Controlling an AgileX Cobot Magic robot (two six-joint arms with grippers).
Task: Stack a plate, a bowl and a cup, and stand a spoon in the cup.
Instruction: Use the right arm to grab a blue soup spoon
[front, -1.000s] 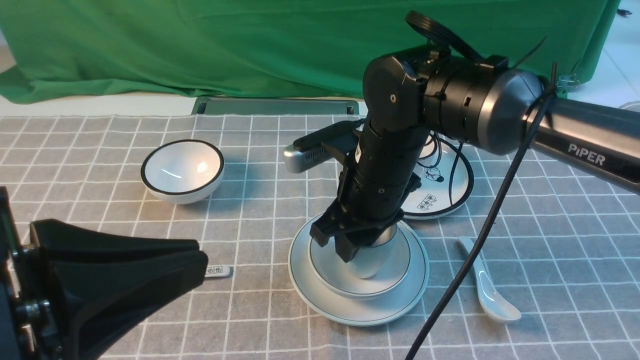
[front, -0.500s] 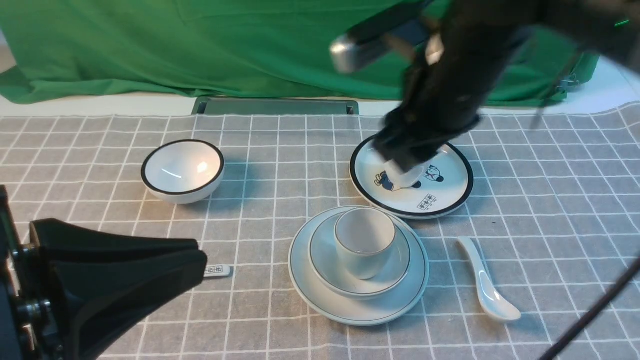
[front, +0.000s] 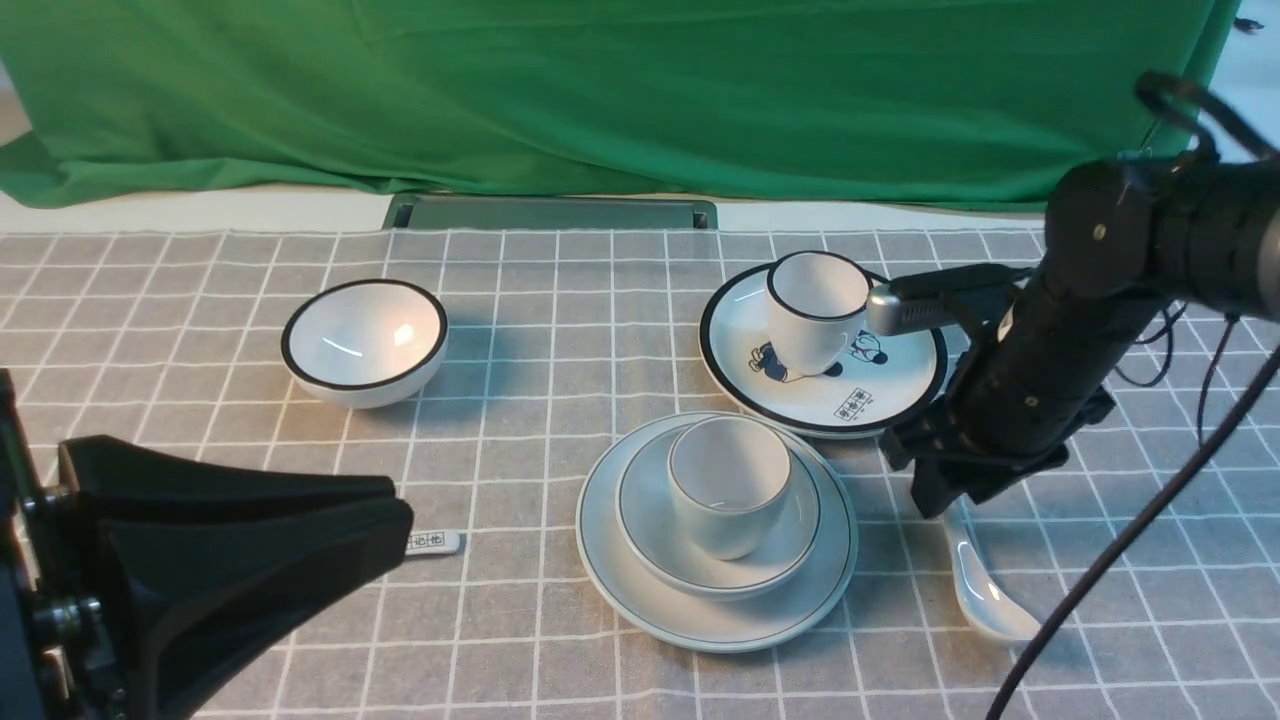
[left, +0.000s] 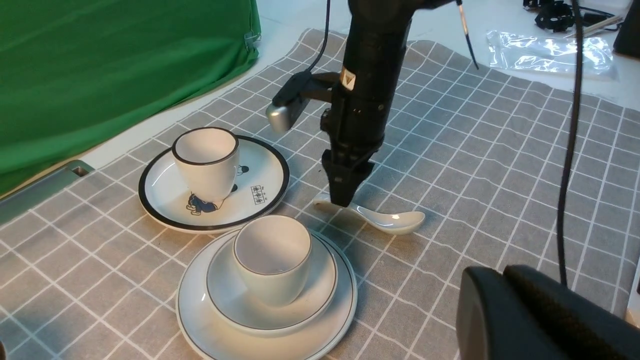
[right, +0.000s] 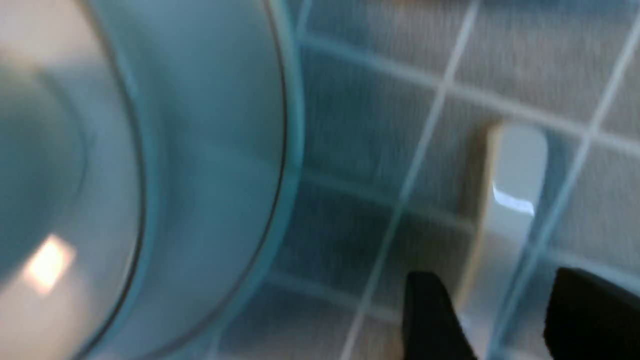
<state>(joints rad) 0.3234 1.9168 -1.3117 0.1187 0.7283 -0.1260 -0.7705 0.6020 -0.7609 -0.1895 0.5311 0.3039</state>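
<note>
I expect the white spoon (front: 974, 578) to lean on the cup's rim with its handle up when I lower it in, because the spoon is long and the cup's opening (front: 729, 463) is wide.
The pale plate (front: 715, 618) lies front centre with the pale bowl (front: 655, 545) on it and the cup (front: 728, 485) upright in the bowl. The stack also shows in the left wrist view: plate (left: 200, 330), bowl (left: 225, 310), cup (left: 272, 262). The plain white spoon (front: 985, 590) lies on the cloth to the stack's right. My right gripper (front: 940, 495) is open, low over the spoon's handle (right: 515, 190), one finger (right: 430, 310) on each side. My left gripper (front: 400, 520) is shut and empty at the near left.
A black-rimmed bowl (front: 365, 340) sits at the left. A cartoon plate (front: 880, 395) with a black-rimmed cup (front: 815, 310) on it lies just behind the stack. A marked spoon handle (front: 435, 542) pokes out by my left gripper. A metal bar (front: 550, 210) lies at the back.
My right gripper let go of the cup in the bowl, rose, swung right and came down over the spoon's handle. The left arm has not moved.
</note>
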